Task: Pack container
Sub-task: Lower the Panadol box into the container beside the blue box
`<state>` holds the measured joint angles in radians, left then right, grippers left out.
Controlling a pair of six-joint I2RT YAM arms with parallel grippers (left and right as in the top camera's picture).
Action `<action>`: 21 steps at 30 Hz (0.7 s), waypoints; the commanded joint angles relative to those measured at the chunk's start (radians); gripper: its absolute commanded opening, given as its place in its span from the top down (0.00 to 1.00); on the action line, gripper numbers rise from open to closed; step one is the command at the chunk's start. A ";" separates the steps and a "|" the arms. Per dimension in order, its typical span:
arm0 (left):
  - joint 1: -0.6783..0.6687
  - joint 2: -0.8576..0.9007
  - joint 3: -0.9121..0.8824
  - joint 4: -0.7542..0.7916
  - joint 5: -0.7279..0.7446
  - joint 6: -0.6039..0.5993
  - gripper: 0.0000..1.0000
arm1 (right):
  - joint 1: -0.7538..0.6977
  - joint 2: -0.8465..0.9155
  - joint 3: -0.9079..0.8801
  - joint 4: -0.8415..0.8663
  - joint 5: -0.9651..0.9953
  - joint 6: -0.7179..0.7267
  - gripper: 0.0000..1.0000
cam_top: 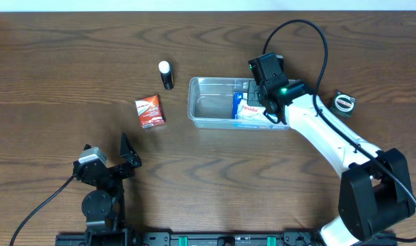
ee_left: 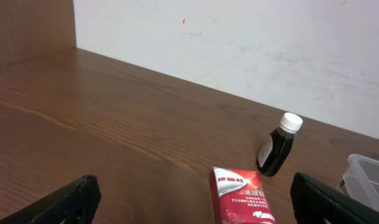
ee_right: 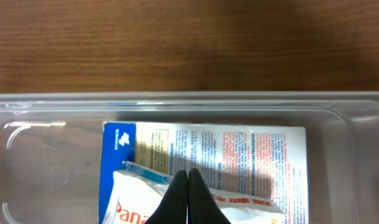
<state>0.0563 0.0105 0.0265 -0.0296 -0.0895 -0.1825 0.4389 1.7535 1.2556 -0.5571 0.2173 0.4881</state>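
The white packet is lying crooked on top of the printed box, so my closed right gripper should reach down and push the packet's far edge a little straighter before it gets the next item.
The clear plastic container stands at the table's middle right. Inside it, at its right end, lies a blue and white printed box with a white packet on top. My right gripper hovers over that end. In the right wrist view the container's rim crosses the frame, and my right gripper is shut, fingertips together over the white packet and the box. My left gripper is open and empty near the front left.
A red box lies left of the container; in the left wrist view the red box sits between the open left fingers. A dark bottle with a white cap stands behind it. A small round black object lies right of the container.
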 commanded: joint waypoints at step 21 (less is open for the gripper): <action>0.002 -0.006 -0.023 -0.034 -0.027 0.006 0.02 | -0.140 0.027 0.172 -0.238 -0.206 -0.014 0.99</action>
<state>0.0563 0.0105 0.0265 -0.0296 -0.0895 -0.1825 0.2996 1.7721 1.3758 -0.7841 0.0177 0.4892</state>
